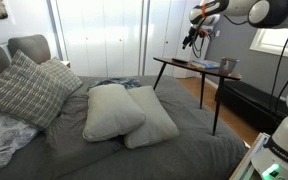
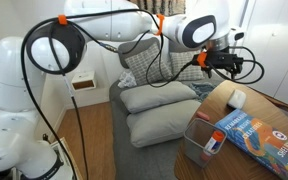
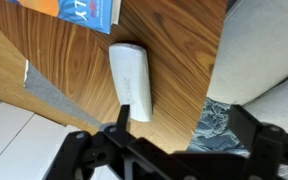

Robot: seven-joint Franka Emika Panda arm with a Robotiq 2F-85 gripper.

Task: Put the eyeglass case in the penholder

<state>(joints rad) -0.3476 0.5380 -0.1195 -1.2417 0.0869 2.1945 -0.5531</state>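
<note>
I should keep lowering my gripper until my open fingers straddle the eyeglass case (image 2: 236, 99), because it lies clear of the book with its narrow width (image 3: 132, 82) in line with them.
The white oblong eyeglass case (image 3: 132, 80) lies flat on the wooden side table (image 3: 174, 60); it also shows in an exterior view (image 2: 236, 98). The dark grey square penholder (image 2: 200, 140) stands upright at the table's end nearest the robot's base, with an orange-tipped item in it, and shows small in an exterior view (image 1: 228, 65). My gripper (image 3: 184, 125) hovers above the table's bed-side end, open and empty, with the case just beside its left finger in the wrist view. It shows in both exterior views (image 2: 222, 62) (image 1: 191, 38).
A blue and orange book (image 2: 254, 130) lies on the table between the case and the penholder, also in the wrist view (image 3: 79, 10). A bed with grey pillows (image 1: 114, 110) adjoins the table. A patterned blue cloth (image 3: 219, 125) lies below the table edge.
</note>
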